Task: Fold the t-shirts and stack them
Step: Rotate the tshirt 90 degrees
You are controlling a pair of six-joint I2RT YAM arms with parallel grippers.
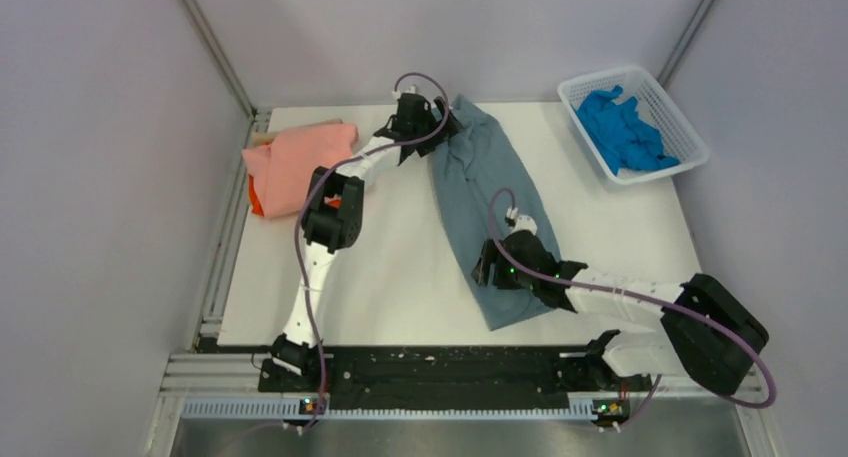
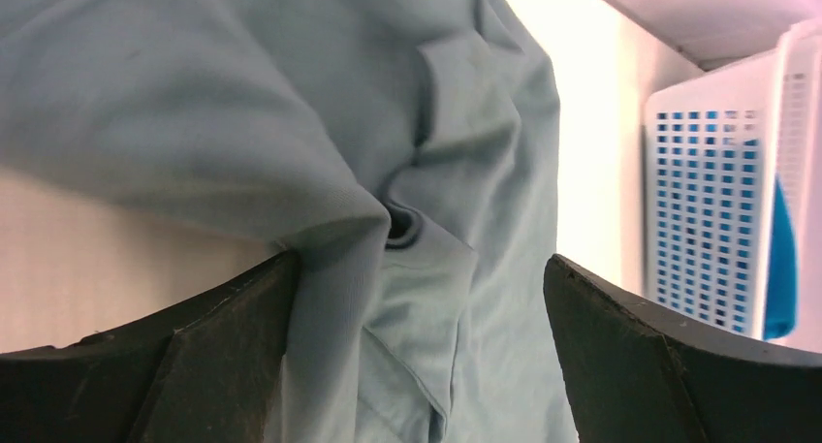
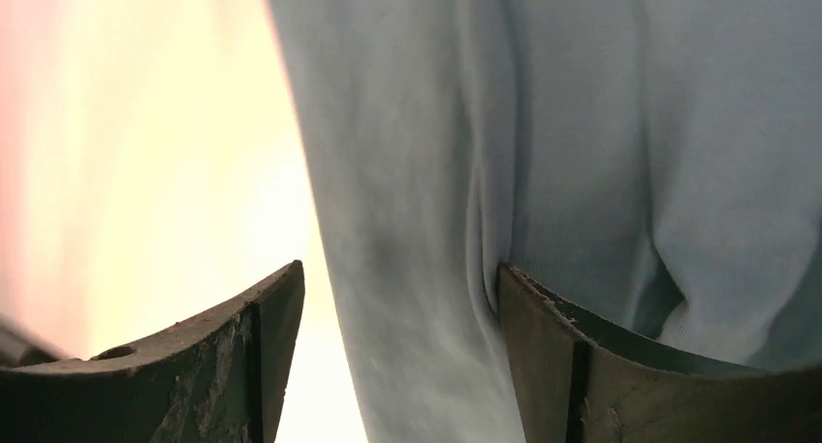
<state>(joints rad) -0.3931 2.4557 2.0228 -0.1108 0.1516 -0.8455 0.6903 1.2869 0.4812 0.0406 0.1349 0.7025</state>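
The dusty grey-blue t-shirt lies at a slant with its far end bunched [image 1: 474, 125]. Next, my left gripper spreads that end flat and then straightens the t-shirt's near hem [image 1: 518, 321] before it folds the t-shirt.
The dusty grey-blue t-shirt [image 1: 480, 177] lies as a long folded strip from the far middle of the table toward the near right. My left gripper [image 1: 447, 129] is at its far end, jaws wide open over bunched cloth [image 2: 291, 94]; the left finger [image 2: 242, 346] touches a fold. My right gripper [image 1: 487, 267] is at the strip's near left edge, jaws open around that edge [image 3: 582, 123]. The left gripper [image 2: 419, 268] and right gripper [image 3: 399, 278] hold nothing. A salmon-pink t-shirt [image 1: 300, 162] lies folded at far left on an orange one [image 1: 255, 199]. A bright blue t-shirt [image 1: 625, 132] lies in the basket.
The white mesh basket [image 1: 690, 127] stands at the far right corner and also shows in the left wrist view [image 2: 708, 210]. Grey walls close in the table on the left, back and right. A black rail [image 1: 440, 362] runs along the near edge.
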